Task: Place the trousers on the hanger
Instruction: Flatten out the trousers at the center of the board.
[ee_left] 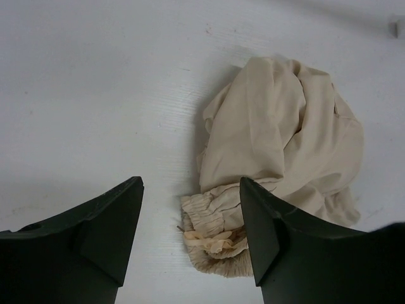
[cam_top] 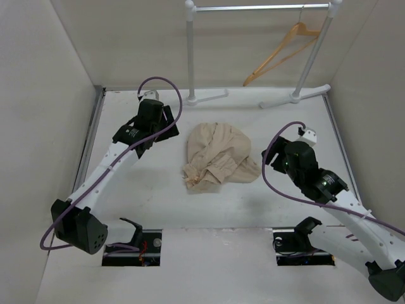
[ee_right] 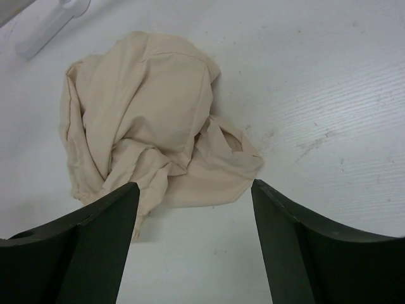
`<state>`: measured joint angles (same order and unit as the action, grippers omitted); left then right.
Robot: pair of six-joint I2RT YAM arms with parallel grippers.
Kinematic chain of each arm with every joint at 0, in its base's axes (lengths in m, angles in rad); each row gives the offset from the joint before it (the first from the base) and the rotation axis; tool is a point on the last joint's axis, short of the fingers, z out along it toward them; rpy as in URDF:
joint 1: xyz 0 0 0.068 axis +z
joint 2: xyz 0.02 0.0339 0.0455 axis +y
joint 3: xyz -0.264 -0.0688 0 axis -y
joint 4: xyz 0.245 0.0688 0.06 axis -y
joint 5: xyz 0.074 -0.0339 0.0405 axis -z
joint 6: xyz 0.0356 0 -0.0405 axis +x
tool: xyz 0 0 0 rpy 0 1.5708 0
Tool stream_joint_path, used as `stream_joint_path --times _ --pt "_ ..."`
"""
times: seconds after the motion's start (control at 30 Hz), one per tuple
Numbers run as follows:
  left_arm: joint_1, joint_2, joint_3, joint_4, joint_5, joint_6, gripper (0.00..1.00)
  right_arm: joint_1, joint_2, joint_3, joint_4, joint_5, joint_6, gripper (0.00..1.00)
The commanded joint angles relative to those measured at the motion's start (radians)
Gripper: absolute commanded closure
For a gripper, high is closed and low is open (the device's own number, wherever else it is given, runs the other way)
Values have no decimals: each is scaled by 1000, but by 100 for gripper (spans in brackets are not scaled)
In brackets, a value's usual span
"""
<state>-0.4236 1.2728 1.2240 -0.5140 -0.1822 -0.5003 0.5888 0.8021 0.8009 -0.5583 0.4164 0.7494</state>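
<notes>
With the beige trousers crumpled in a heap (cam_top: 218, 155), my left gripper should take the edge (cam_top: 190, 142) facing it and pull against my right gripper to spread them before hanging.
The beige trousers (cam_top: 218, 157) lie crumpled in a heap on the middle of the white table. They also show in the left wrist view (ee_left: 285, 145) and the right wrist view (ee_right: 152, 120). The wooden hanger (cam_top: 281, 54) hangs by its hook from the white rail at the back right. My left gripper (cam_top: 166, 121) is open and empty, to the left of the heap; its view shows the elastic waistband with a drawstring (ee_left: 212, 237) between the fingers. My right gripper (cam_top: 273, 158) is open and empty, to the right of the heap.
The white garment rail (cam_top: 253, 7) stands at the back on two posts with feet (cam_top: 205, 98) on the table. White walls close in the left, right and back. Two openings with cables (cam_top: 133, 247) sit at the near edge.
</notes>
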Motion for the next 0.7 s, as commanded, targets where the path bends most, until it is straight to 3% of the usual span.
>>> stream_joint_path --times 0.0,0.17,0.23,0.3,0.37,0.43,0.57,0.67 --pt "26 49 37 12 50 -9 39 -2 -15 -17 52 -14 8 30" --pt "19 169 95 121 38 9 41 -2 17 -14 49 -89 11 79" --pt "12 236 150 144 36 38 42 -2 35 -12 47 -123 14 87" --pt "4 325 224 155 46 81 41 -2 52 -14 52 -148 27 89" --pt "-4 425 310 149 50 118 40 18 75 -23 63 -172 39 87" --pt "-5 520 394 141 67 150 40 39 101 -37 75 -189 66 79" --pt "-5 696 558 123 107 174 39 102 160 -65 167 -226 100 44" --pt "-4 824 661 95 182 181 38 148 238 -69 256 -264 122 29"
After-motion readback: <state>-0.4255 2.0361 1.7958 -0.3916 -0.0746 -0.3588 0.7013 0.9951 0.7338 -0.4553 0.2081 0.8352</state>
